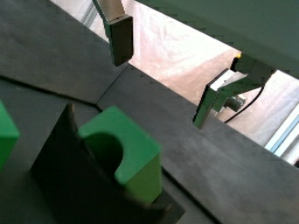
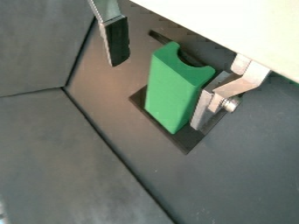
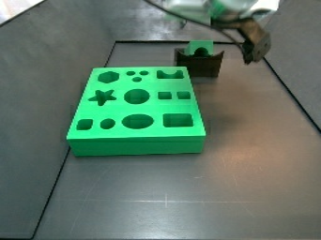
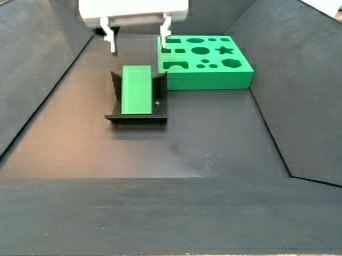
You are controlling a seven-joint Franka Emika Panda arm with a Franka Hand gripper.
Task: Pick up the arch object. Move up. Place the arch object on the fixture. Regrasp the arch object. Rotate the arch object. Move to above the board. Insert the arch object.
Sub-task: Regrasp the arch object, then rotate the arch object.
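The dark fixture (image 3: 200, 67) is open above the arch object (image 3: 201, 47). The arch object will therefore come loose when I lift, and leave the fixture standing.
The arch object (image 4: 136, 88) is a small green block with a curved dip. It rests on the dark fixture (image 4: 134, 119), also seen in a side view as arch object (image 3: 198, 48) on the fixture (image 3: 201, 66). My gripper (image 4: 138, 40) hangs open just above and beside it, with nothing between the fingers (image 2: 117, 42). In one wrist view the arch object (image 2: 176, 87) (image 1: 126, 156) stands apart from the pads, and in the other a pad overlaps its edge. The board (image 3: 135, 111) is a large green slab with shaped cutouts, lying beside the fixture.
Dark sloping walls (image 4: 40, 90) enclose the grey floor. The board (image 4: 207, 58) lies close to the fixture's far side. A light patch of the room (image 1: 176, 52) shows beyond the dark walls in one wrist view (image 1: 163, 72).
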